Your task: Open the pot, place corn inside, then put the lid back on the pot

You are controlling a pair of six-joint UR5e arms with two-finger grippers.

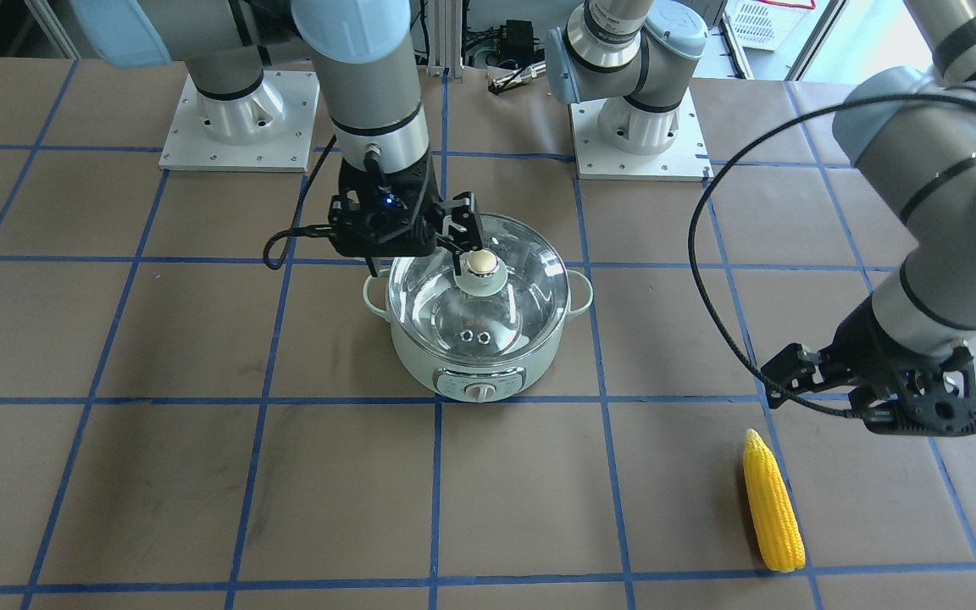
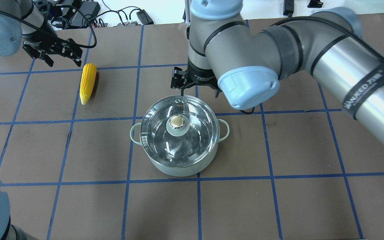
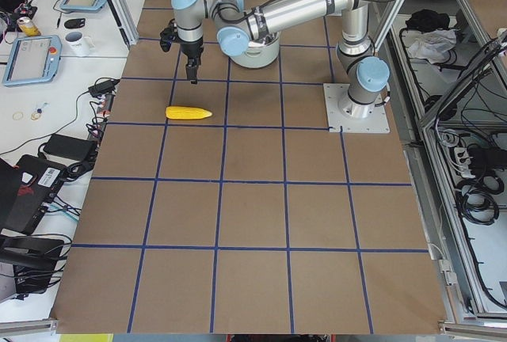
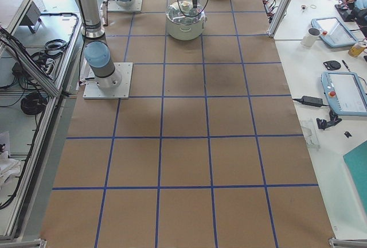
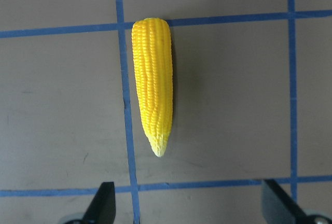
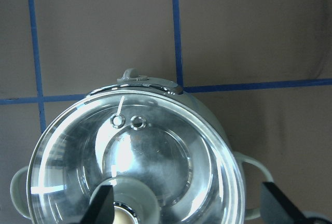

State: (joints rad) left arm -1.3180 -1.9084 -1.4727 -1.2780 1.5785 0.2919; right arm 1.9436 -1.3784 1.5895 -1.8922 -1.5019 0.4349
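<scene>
My gripper will get the yellow corn (image 1: 773, 501) wholly inside when it lowers the corn, because the corn looks shorter than the mint-green pot's opening (image 1: 479, 293) is wide.
The mint-green pot (image 1: 471, 373) stands mid-table with the glass lid (image 1: 488, 318) on it. The pot (image 2: 178, 168) and the lid's gold-capped knob (image 2: 177, 122) also show in the overhead view. My right gripper (image 1: 464, 230) is open and empty, above the pot's rim just beside the knob. In the right wrist view one of its fingers (image 6: 104, 200) overlaps the knob and the other shows just past the lid's edge. The yellow corn (image 2: 87, 82) lies flat on the table, apart from the pot. My left gripper (image 2: 62, 58) hangs open and empty just beyond the corn's thin end. The corn (image 5: 152, 94) takes up only a small part of the left wrist view.
The brown table (image 2: 278, 200) carries a grid of blue tape lines. The two arm base plates (image 1: 238, 123) sit behind the pot. A black cable (image 1: 708, 280) loops off the left arm. Cables and power bricks (image 2: 78, 13) lie past the far edge.
</scene>
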